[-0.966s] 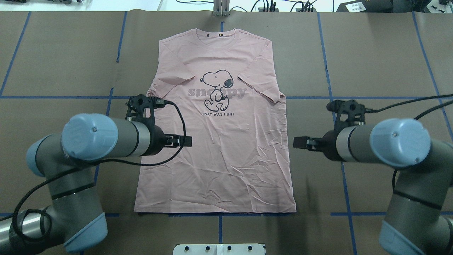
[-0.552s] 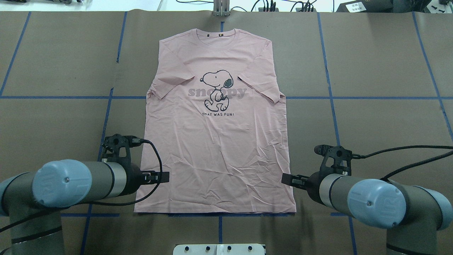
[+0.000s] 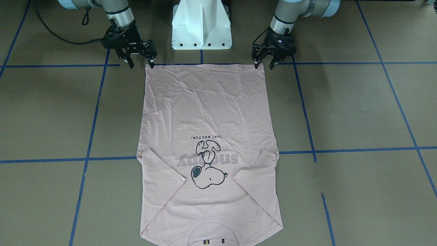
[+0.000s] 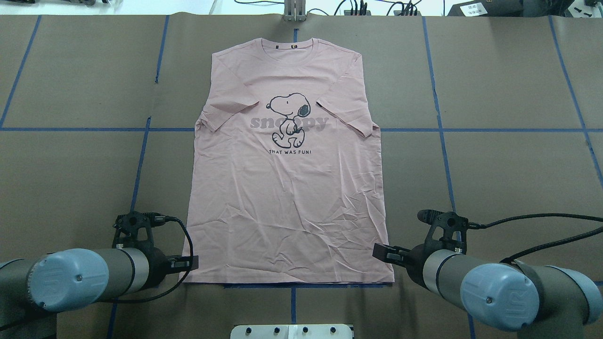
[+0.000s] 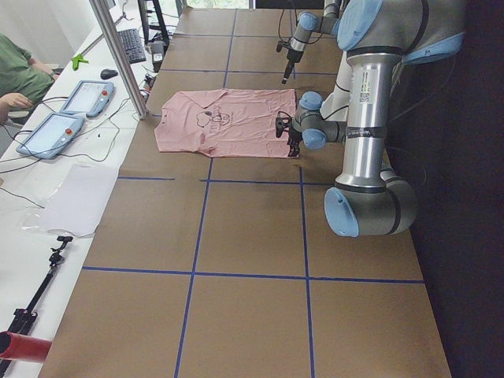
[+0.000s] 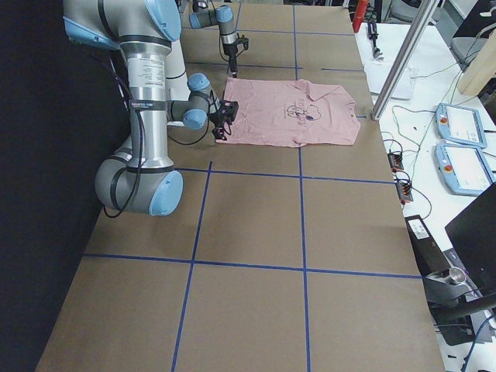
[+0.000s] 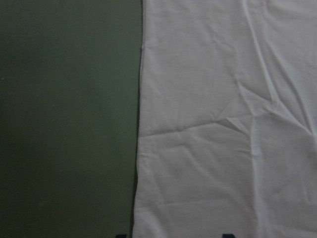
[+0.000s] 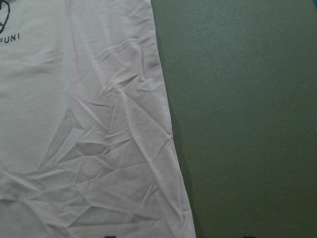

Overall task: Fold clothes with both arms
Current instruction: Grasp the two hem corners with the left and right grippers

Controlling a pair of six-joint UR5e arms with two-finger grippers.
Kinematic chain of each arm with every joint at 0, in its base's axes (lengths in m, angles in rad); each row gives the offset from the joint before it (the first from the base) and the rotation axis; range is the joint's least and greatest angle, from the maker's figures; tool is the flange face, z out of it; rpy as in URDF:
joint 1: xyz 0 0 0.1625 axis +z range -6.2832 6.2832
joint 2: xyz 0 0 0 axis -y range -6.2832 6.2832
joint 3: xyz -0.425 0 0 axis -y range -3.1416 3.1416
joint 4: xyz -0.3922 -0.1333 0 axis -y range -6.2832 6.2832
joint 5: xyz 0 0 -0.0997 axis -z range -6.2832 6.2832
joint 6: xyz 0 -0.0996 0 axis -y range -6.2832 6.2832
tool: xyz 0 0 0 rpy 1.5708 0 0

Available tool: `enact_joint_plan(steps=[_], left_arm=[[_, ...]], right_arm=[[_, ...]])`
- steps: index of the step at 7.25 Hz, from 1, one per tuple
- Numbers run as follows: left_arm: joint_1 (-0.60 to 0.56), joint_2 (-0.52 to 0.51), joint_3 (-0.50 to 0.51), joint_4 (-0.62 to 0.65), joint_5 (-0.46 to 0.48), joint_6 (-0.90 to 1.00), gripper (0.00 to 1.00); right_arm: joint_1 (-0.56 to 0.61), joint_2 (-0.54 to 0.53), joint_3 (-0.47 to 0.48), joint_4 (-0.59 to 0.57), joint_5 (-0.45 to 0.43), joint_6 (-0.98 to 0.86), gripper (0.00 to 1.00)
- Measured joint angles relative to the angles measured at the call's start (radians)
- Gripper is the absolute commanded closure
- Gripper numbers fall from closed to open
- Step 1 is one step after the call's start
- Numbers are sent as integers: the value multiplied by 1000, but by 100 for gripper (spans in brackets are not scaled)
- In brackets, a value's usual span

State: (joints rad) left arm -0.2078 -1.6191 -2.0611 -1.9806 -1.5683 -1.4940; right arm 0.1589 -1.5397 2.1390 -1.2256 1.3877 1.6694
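Note:
My grippers will fold the T-shirt with its hem (image 3: 205, 65) toward the collar, and the hem will sag between them and cover the print, because soft wrinkles (image 3: 161, 102) cross the T-shirt.
The clothes are one pale pink T-shirt (image 4: 287, 202) lying flat and print-up on the brown table, collar at the far side, both sleeves folded inward. In the front-facing view the shirt (image 3: 205, 102) has its hem nearest the robot. My left gripper (image 4: 188, 264) hovers at the hem's left corner, and in the front-facing view it (image 3: 263, 65) stands open, one fingertip over the corner. My right gripper (image 4: 382, 254) is at the opposite hem corner, also open (image 3: 141, 65). Neither holds cloth. The wrist views show the shirt's side edges (image 7: 223, 124) (image 8: 89, 148) below.
The white pedestal (image 3: 201, 24) stands just behind the hem between the arms. Blue tape lines (image 4: 438, 129) cross the brown table cover (image 4: 494, 179). A metal post (image 5: 118, 59), teach pendants (image 5: 51, 134) and a seated person (image 5: 20, 75) are beyond the table's far edge.
Both arms have drawn back along the shirt's sides, from about mid-shirt to the hem corners near the robot. The shirt has not moved.

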Motion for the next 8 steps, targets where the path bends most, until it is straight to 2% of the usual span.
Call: enact_joint_plan(steps=[1, 3, 4, 5, 8], left_arm=[[16, 4, 2, 0, 3, -10, 40], [35, 5, 8, 0, 5, -16, 51], [39, 4, 11, 0, 5, -17, 55], [40, 3, 15, 0, 4, -18, 61], [48, -2, 23, 0, 4, -35, 63]], right_arm=[[0, 0, 1, 0, -4, 0, 10], [-1, 0, 0, 0, -8, 0, 10], [-1, 0, 0, 0, -10, 0, 0], [-1, 0, 0, 0, -12, 0, 1], [-2, 0, -1, -1, -21, 0, 2]])
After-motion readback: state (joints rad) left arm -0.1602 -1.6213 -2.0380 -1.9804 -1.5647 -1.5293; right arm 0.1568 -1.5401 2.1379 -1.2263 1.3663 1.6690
